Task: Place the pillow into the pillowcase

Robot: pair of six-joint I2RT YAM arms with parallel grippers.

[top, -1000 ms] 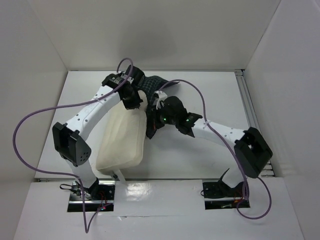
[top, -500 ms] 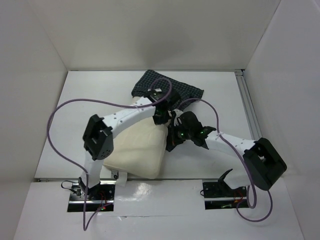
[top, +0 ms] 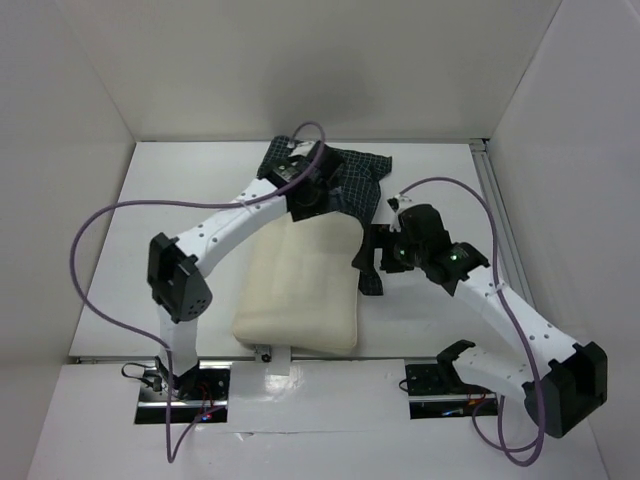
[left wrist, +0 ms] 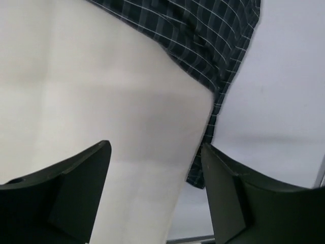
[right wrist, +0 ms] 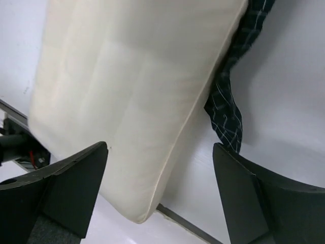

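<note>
My right gripper should hold the pillow (top: pixel 300 230) while my left gripper moves back and pulls the pillowcase's edge, because the pillowcase is bunched up at the pillow's far end (top: pixel 357 178).
The cream pillow (top: pixel 300 290) lies flat on the white table, its near end at the front edge. The dark checked pillowcase (top: pixel 352 175) is bunched over the pillow's far end, and a strip of it (top: pixel 371 272) trails down the pillow's right side. My left gripper (top: pixel 308 205) hovers open over the far end, above pillow (left wrist: pixel 101 101) and pillowcase (left wrist: pixel 203 35), holding nothing. My right gripper (top: pixel 373 258) is open beside the pillow's right edge, over pillow (right wrist: pixel 127 86) and the fabric strip (right wrist: pixel 226 114). Whether the pillow's end is inside the case is hidden.
White walls close in the table on the left, back and right. A metal rail (top: pixel 495 215) runs along the right side. Purple cables (top: pixel 110 215) loop over both arms. The arm bases (top: pixel 180 385) stand at the near edge.
Both grippers, shut before, have opened and let the fabric go. The left arm has moved to the right, the right arm has swung right, and the pillow has settled flatter.
</note>
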